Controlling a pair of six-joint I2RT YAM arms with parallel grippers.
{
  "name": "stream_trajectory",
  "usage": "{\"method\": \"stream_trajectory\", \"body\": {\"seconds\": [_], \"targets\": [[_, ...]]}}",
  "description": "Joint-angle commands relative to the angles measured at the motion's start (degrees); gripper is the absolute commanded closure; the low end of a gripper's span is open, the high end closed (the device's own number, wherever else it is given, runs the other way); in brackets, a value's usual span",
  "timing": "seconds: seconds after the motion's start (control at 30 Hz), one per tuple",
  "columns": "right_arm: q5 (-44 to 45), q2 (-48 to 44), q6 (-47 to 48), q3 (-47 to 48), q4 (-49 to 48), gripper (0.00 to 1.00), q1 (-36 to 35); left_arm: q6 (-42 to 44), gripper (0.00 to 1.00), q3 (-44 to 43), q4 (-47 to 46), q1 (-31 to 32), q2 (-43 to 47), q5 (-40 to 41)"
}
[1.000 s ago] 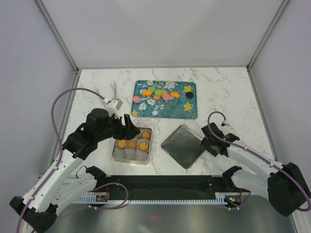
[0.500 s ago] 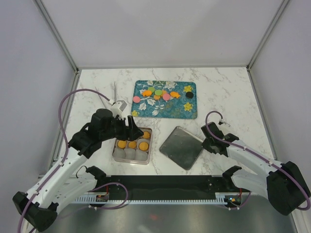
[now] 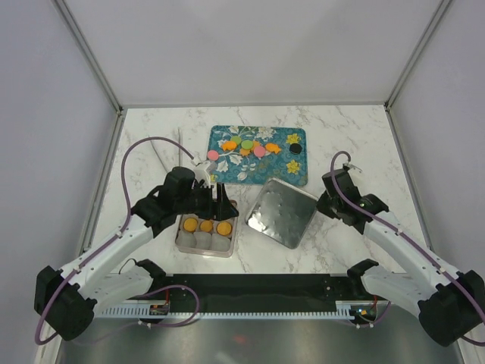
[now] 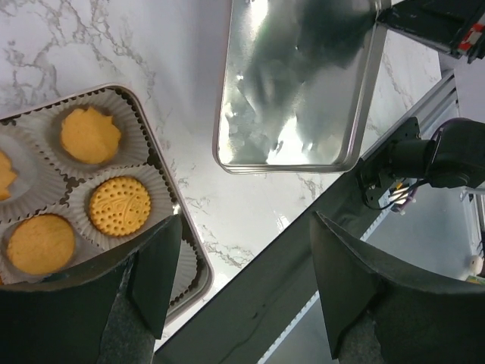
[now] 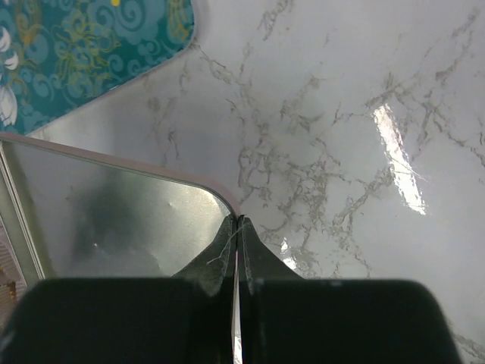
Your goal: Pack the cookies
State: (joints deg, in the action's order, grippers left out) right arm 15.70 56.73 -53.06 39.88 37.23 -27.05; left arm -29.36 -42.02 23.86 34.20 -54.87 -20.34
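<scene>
My right gripper is holding the lid by its far corner [image 3: 315, 199], so I should first take the lid's tin-side edge [image 3: 260, 199] with my left gripper, then regrasp the lid's near edge with my right gripper.
Several cookies [image 3: 242, 145], orange, pink and green with one black, lie on the teal flowered tray [image 3: 261, 173]. More orange cookies [image 4: 120, 205] sit in white paper cups in the open tin [image 3: 230, 248]. My left gripper [image 3: 226, 206] hovers open over the tin's right side, holding nothing; in the left wrist view the left gripper [image 4: 246, 250] frames the table edge. The right gripper [image 5: 239, 221] is shut on the corner rim of the metal lid [image 3: 283, 212], which is lifted and tilted between tin and tray.
The lid [image 4: 295, 83] hangs just right of the tin. A corner of the teal tray [image 5: 83, 53] lies just beyond the lid. A black rail [image 3: 258, 292] runs along the table's near edge. Bare marble lies right of the right arm.
The right gripper shut on the lid's rim and carried it up and to the back. My left arm slid right along the tin, staying open.
</scene>
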Motion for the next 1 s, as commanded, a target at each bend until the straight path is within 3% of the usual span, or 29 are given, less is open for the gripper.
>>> {"method": "stream_trajectory", "body": {"seconds": [0.0, 0.6, 0.97], "targets": [[-3.0, -0.1, 3.6, 4.9, 1.8, 1.0, 0.5, -1.9, 0.24, -0.3, -6.5, 0.5, -2.5, -3.1], [-15.6, 3.5, 8.1, 13.5, 0.0, 1.0, 0.6, -1.5, 0.24, -6.1, -12.4, 0.7, -13.0, -7.8], [-21.8, 4.7, 7.4, 12.9, -4.0, 1.0, 0.6, -4.3, 0.42, -6.3, -14.8, 0.6, -14.6, -11.4]]}}
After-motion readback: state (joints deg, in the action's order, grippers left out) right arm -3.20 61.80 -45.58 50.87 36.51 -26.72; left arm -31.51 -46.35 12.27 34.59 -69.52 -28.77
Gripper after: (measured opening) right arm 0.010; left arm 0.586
